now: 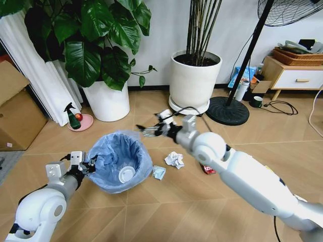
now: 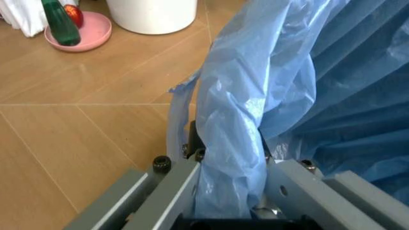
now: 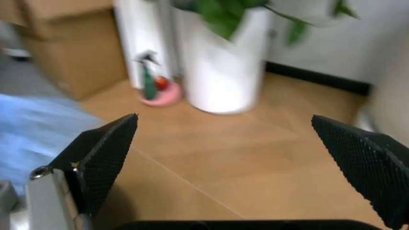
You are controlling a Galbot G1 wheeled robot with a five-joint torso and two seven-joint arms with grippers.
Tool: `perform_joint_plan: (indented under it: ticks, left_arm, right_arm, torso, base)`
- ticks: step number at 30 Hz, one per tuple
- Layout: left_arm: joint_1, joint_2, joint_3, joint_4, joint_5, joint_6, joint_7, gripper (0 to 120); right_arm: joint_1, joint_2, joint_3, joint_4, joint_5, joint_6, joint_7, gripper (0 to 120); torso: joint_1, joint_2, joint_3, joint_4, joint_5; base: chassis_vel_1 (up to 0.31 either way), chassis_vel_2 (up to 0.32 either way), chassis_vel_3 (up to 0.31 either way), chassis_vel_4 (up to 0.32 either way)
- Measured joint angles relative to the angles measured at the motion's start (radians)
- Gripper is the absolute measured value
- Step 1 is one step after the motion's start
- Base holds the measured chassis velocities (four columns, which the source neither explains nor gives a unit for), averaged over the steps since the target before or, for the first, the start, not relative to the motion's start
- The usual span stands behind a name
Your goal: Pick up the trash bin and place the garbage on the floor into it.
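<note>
My right gripper is to carry the crumpled white paper [image 1: 174, 160], which shows loose folds and jutting corners [image 1: 178, 157], so the paper will spread out past the gripper's fingers.
The trash bin [image 1: 120, 162], black with a crinkly light blue bag, stands on the floor [image 1: 166, 201]. My left gripper [image 1: 87, 165] is shut on its near-left rim, and the bag [image 2: 236, 143] is bunched between the jaws. A white disc [image 1: 126, 174] lies inside the bin. My right gripper [image 1: 149, 131] hovers over the floor beyond the bin's far-right rim, open and holding nothing; its black fingers [image 3: 105, 158] stand wide apart. On the floor lie a crumpled white paper [image 1: 174, 160], a blue-white packet [image 1: 159, 172] against the bin, and a red can [image 1: 208, 169] partly behind my right arm.
Two large white plant pots [image 1: 107, 102] [image 1: 195, 80] stand at the back wall. A pink dish with a green spray bottle [image 1: 75, 120] sits left of them. A cardboard box [image 1: 15, 113] is at far left, with a fan base [image 1: 227, 111] and wooden cabinet [image 1: 295, 76] at right.
</note>
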Motion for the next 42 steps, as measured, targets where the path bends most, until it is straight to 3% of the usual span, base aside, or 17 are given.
perform_joint_plan:
  ticks: [5, 11, 18, 22, 23, 25, 28, 30, 32, 34, 42]
  left_arm:
    - [0.005, -0.001, -0.006, -0.008, 0.0, -0.001, 0.002, 0]
    - [0.003, 0.004, 0.002, -0.015, -0.002, -0.002, 0.002, 0]
    - [0.005, 0.009, 0.003, -0.019, -0.002, -0.002, 0.002, 0]
    - [0.007, 0.009, 0.003, -0.02, -0.002, -0.002, 0.002, 0]
    - [0.007, 0.01, 0.003, -0.021, -0.002, -0.002, 0.002, 0]
    - [0.007, 0.01, 0.003, -0.021, -0.002, -0.002, 0.002, 0]
    - [0.008, 0.01, 0.003, -0.021, -0.002, -0.002, 0.002, 0]
    - [0.009, 0.009, 0.003, -0.021, 0.0, -0.003, 0.002, 0]
    - [0.011, 0.008, 0.004, -0.022, 0.0, -0.003, 0.002, 0]
    - [0.012, 0.007, 0.007, -0.022, 0.002, -0.003, 0.002, 0]
    - [0.009, 0.007, 0.015, -0.02, 0.003, -0.004, 0.002, 0]
  right_arm:
    - [-0.072, -0.024, 0.073, -0.18, -0.139, 0.03, -0.057, 100]
    - [-0.133, 0.001, 0.097, -0.372, -0.246, 0.061, -0.127, 100]
    - [-0.113, 0.118, 0.084, -0.597, -0.333, 0.119, -0.207, 100]
    - [-0.109, 0.13, 0.082, -0.612, -0.337, 0.121, -0.211, 100]
    - [-0.087, 0.207, 0.071, -0.695, -0.351, 0.13, -0.222, 100]
    - [-0.084, 0.217, 0.069, -0.707, -0.352, 0.131, -0.223, 100]
    - [-0.069, 0.262, 0.066, -0.772, -0.365, 0.136, -0.225, 100]
    - [-0.063, 0.306, 0.069, -0.843, -0.382, 0.141, -0.226, 100]
    - [-0.059, 0.325, 0.079, -0.88, -0.392, 0.149, -0.226, 100]
    - [-0.049, 0.361, 0.102, -0.949, -0.439, 0.172, -0.229, 100]
    - [-0.017, 0.41, 0.153, -1.067, -0.518, 0.195, -0.239, 100]
  torso:
    - [0.0, 0.0, 0.0, 0.0, 0.0004]
    - [0.0, 0.0, 0.0, -0.0001, 0.0004]
    - [0.0, 0.0, 0.0, 0.0, -0.0001]
    - [0.0, 0.0, 0.0, 0.0, -0.0001]
    - [0.0, 0.0, 0.0, 0.0005, 0.0004]
    - [0.0, 0.0, 0.0, 0.0006, 0.0007]
    - [0.0, 0.0, 0.0, 0.0006, -0.0017]
    - [0.0, 0.0, 0.0, 0.0004, 0.0012]
    - [0.0, 0.0, 0.0, 0.0002, -0.0007]
    - [0.0, 0.0, 0.0, 0.0, 0.0005]
    - [0.0, 0.0, 0.0, 0.0001, -0.0003]
  base:
    - [0.0, 0.0, 0.0, 0.0]
    - [0.0, 0.0, 0.0, 0.0]
    - [0.0, 0.0, 0.0, 0.0]
    - [0.0, 0.0, 0.0, 0.0]
    - [0.0, 0.0, 0.0, 0.0]
    - [0.0, 0.0, 0.0, 0.0]
    - [0.0, 0.0, 0.0, 0.0]
    - [0.0, 0.0, 0.0, 0.0]
    - [0.0, 0.0, 0.0, 0.0]
    - [0.0, 0.0, 0.0, 0.0]
    - [0.0, 0.0, 0.0, 0.0]
